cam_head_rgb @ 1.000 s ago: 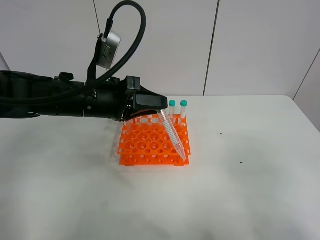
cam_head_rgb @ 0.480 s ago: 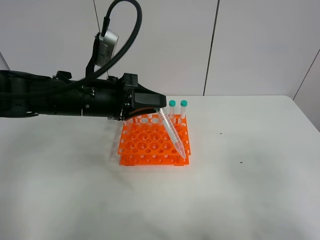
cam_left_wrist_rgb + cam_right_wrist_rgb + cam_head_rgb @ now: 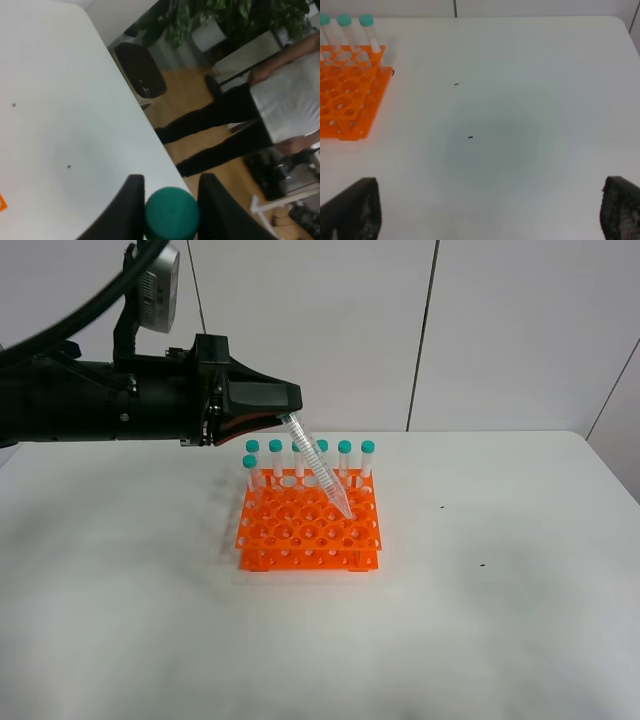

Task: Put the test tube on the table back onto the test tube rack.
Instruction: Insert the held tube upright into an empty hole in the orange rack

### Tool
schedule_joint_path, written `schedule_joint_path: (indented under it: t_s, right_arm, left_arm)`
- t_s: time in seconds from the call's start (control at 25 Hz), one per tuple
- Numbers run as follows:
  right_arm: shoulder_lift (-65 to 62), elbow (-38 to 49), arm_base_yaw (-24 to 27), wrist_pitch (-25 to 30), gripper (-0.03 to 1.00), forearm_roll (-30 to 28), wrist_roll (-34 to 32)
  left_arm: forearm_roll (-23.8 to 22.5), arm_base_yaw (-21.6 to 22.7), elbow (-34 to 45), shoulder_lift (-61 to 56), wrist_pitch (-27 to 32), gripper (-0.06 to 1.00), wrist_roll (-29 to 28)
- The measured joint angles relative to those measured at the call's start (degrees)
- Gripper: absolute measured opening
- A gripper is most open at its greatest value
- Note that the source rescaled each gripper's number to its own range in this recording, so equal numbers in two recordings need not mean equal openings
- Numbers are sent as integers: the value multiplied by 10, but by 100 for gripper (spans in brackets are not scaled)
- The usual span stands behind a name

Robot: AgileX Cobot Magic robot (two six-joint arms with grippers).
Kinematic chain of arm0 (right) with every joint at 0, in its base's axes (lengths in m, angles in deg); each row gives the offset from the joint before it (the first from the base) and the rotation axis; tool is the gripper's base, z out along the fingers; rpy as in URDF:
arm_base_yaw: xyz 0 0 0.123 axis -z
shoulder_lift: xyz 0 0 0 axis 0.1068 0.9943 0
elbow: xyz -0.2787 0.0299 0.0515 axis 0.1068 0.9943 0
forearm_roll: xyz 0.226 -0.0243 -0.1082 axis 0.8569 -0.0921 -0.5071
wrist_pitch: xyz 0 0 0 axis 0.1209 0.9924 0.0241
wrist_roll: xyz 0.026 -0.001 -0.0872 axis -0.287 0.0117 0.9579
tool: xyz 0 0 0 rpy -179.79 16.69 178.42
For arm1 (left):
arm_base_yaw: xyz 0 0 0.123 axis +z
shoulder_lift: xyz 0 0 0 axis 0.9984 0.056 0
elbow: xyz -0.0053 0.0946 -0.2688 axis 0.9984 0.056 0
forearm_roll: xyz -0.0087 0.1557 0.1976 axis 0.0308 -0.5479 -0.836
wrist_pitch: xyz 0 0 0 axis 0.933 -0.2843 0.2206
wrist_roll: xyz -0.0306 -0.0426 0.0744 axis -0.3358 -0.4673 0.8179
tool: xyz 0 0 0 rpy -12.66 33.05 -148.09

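Next, I swing my left gripper outward and turn the test tube [image 3: 321, 470] upright over the holes [image 3: 277, 495] beside the back row before I lower it, because the test tube slants across the rack's holes.
My left gripper [image 3: 288, 412] is shut on the teal cap end of the clear test tube [image 3: 322, 470] and holds it in the air, tilted. The tube's pointed tip hangs just above the right middle holes of the orange test tube rack [image 3: 300, 535]. In the left wrist view the teal cap [image 3: 171, 214] sits between the two black fingers [image 3: 126, 210]. Several other teal-capped tubes [image 3: 344, 458] stand in the rack's back row. My right gripper [image 3: 485, 212] is open and empty over the white table [image 3: 520, 125], to the right of the rack [image 3: 345, 100].
The white table [image 3: 500, 590] spreads around the rack, with a few small dark specks [image 3: 470, 137] to its right. A white panelled wall stands behind. Past the table edge the left wrist view shows a person [image 3: 260, 115] and plants.
My left arm has risen and drawn back to the left with the tube. The tube's tip has moved from the rack's front right corner to above its right middle. The back-row tubes now show.
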State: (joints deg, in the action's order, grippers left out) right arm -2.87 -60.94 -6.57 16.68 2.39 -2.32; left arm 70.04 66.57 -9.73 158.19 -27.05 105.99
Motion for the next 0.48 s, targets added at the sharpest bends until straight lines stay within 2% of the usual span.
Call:
schedule_joint_path:
  t_s: [0.16, 0.28, 0.32, 0.44, 0.48]
  right_arm:
    - [0, 0, 0, 0, 100, 0, 0]
    - [0, 0, 0, 0, 100, 0, 0]
    - [0, 0, 0, 0, 100, 0, 0]
    - [0, 0, 0, 0, 100, 0, 0]
    - [0, 0, 0, 0, 100, 0, 0]
  left_arm:
    - [-41, 0, 0, -24, -81, 0, 15]
    - [-134, -2, -6, -27, -161, 0, 15]
    - [-173, -6, -8, -27, -183, 0, 4]
    - [-336, -26, -13, -27, -253, 0, -81]
    - [-420, -36, -13, -27, -290, 0, -142]
